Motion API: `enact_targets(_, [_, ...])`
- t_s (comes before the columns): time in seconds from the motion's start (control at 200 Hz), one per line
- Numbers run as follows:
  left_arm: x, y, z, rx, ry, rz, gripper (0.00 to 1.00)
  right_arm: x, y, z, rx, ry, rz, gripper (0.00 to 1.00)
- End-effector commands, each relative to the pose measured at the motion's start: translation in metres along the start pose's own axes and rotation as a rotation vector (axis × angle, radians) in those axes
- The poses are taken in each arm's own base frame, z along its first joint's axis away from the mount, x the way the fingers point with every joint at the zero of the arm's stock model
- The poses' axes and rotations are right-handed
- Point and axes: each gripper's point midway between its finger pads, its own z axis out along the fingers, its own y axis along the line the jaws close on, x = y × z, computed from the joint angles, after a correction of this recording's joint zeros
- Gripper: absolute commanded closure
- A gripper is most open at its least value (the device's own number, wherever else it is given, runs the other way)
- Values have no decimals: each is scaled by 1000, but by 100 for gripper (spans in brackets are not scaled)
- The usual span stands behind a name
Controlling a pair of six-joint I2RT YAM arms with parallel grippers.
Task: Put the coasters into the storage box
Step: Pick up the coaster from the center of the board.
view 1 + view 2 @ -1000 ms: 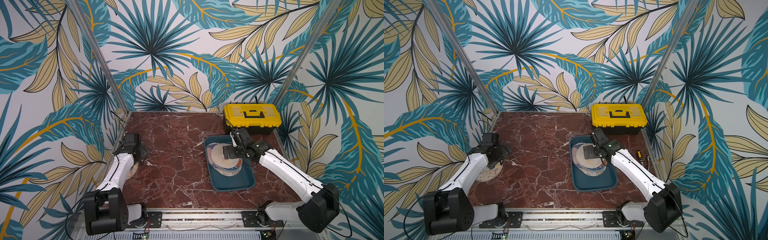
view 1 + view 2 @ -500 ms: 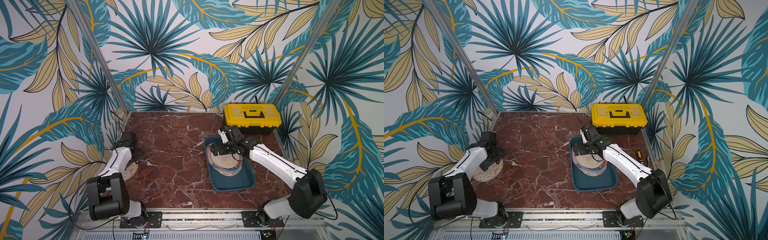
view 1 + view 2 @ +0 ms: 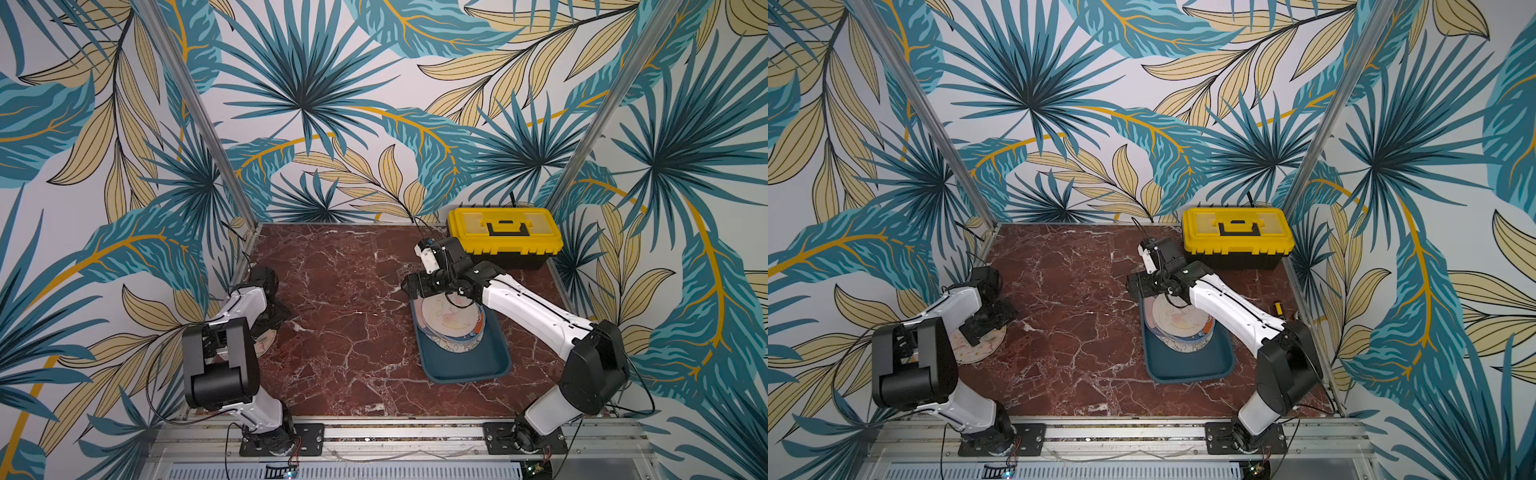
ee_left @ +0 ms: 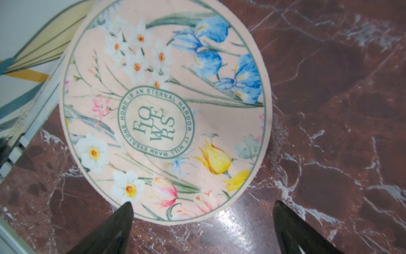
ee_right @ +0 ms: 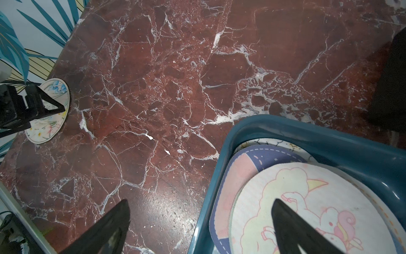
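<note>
The pink floral coaster [image 3: 979,345] is far away from the storage box and out of my right gripper's reach, so my left gripper should pinch its rim [image 4: 241,181] and pass it over.
One pink floral coaster [image 4: 164,110] lies flat on the marble at the table's left edge [image 3: 980,347] [image 3: 264,344] [image 5: 47,114]. My left gripper [image 4: 202,204] hovers open over its near rim, one fingertip over the disc and the other over bare marble; it holds nothing [image 3: 988,322]. The dark teal storage box [image 3: 465,376] [image 3: 1192,376] [image 5: 307,129] holds a stack of coasters [image 3: 451,320] [image 3: 1179,322] [image 5: 296,209], a cream unicorn one on top. My right gripper [image 5: 200,201] is open and empty above the box's far left corner [image 3: 413,286].
A yellow-lidded black toolbox [image 3: 505,235] [image 3: 1235,232] stands at the back right, just behind the right arm. A small yellow object [image 3: 1277,307] lies by the right wall. Metal frame rails and patterned walls close in the table on three sides.
My right gripper has swung from over the middle of the box to its far left corner. The left gripper has shifted slightly toward the coaster on the table. Both stay open.
</note>
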Motion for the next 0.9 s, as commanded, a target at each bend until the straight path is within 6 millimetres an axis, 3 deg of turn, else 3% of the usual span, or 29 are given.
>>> enact_targets(0.0, [-7,0,3,-5,19,-27,1,-2,6,7,-25,0,-17,1])
enact_targets(0.26, [-3,-4,17,-16,72,-34,3,-4,9,10,-41,6,-13,1])
enact_targets(0.496, [7,-1,29,-10,112,-39,11,-5,11,17,-48,24,-12,0])
enact_targets(0.896, [17,-6,37,59,135,-56,52,-1,11,27,-45,61,-5,0])
